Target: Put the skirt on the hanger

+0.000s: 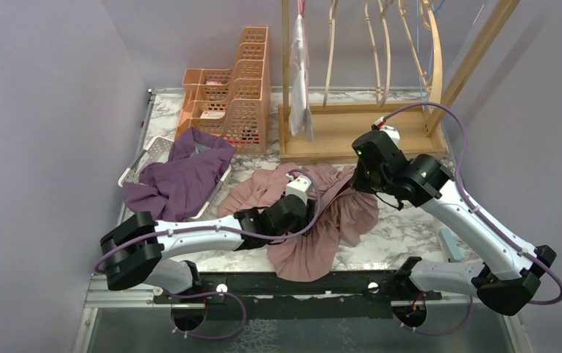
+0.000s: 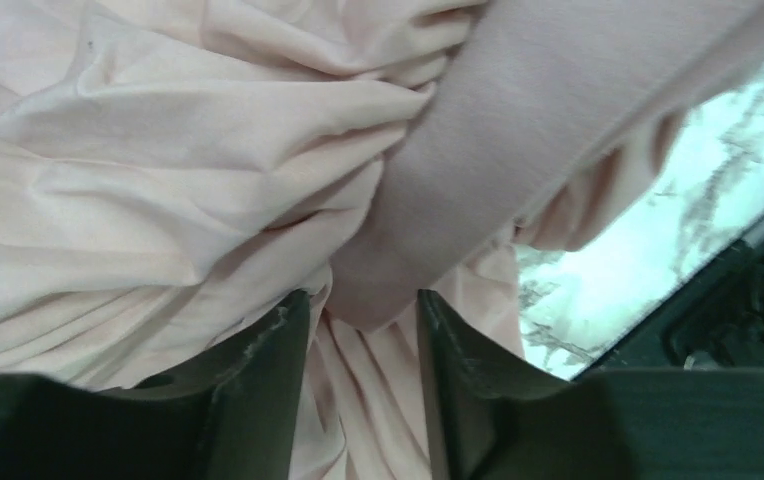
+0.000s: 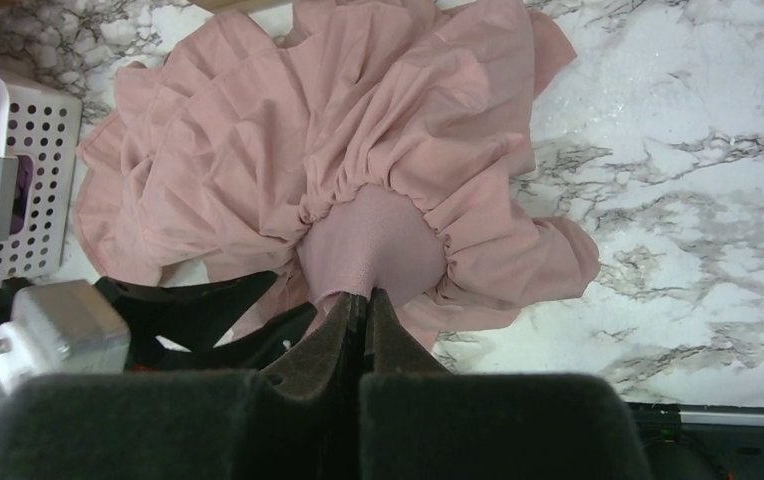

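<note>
My left gripper's open fingers meet the waistband at the skirt's bunched middle (image 1: 327, 220), so I should take the waistband first, then spread the skirt by pulling away from my right gripper.
The pink skirt (image 1: 315, 239) lies bunched on the marble table, its waistband (image 3: 368, 240) pulled up toward the right arm. My right gripper (image 3: 366, 293) is shut on the waistband's edge, above the skirt's right side (image 1: 359, 180). In the left wrist view, my left gripper (image 2: 363, 300) stands open with its fingers (image 2: 268, 370) either side of the waistband's end, and skirt folds (image 2: 158, 150) fill the view. It sits low at the skirt's middle (image 1: 300, 213). Wooden hangers (image 1: 381, 44) hang on the rack at the back, apart from both grippers.
The wooden rack base (image 1: 337, 132) stands behind the skirt, with a white garment (image 1: 300, 73) hanging on it. Stacked orange baskets (image 1: 234, 88) are at the back left. A white basket (image 1: 149, 154) holds a purple garment (image 1: 179, 180). A small blue thing (image 1: 451, 246) lies at the right.
</note>
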Tool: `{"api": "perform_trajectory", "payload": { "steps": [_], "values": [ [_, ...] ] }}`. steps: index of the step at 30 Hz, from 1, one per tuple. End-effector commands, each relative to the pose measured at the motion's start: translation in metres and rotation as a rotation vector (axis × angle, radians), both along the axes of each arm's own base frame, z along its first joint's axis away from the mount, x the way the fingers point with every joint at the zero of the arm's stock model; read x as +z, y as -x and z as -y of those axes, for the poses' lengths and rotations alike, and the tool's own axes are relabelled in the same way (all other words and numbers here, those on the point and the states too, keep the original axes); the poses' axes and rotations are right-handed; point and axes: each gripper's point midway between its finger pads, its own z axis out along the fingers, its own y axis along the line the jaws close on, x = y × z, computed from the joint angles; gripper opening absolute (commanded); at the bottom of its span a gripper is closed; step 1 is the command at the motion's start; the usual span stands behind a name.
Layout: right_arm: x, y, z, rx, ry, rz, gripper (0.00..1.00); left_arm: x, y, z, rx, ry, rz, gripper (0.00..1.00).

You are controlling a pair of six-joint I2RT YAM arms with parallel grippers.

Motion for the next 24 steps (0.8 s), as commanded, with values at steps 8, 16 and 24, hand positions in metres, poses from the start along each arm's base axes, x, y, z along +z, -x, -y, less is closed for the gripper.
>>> {"api": "perform_trajectory", "payload": {
  "steps": [8,16,24],
  "values": [
    [0.003,-0.003,-0.005,-0.015,-0.048,0.012,0.01,0.012,0.005,0.016,-0.061,0.095,0.024,0.57],
    [0.011,-0.005,-0.003,-0.027,-0.058,0.035,0.01,-0.004,0.001,0.024,-0.062,0.044,0.004,0.33],
    [0.012,-0.004,-0.002,-0.031,-0.063,0.041,0.01,-0.011,-0.016,0.018,0.04,-0.025,0.024,0.16]
  ]
}}
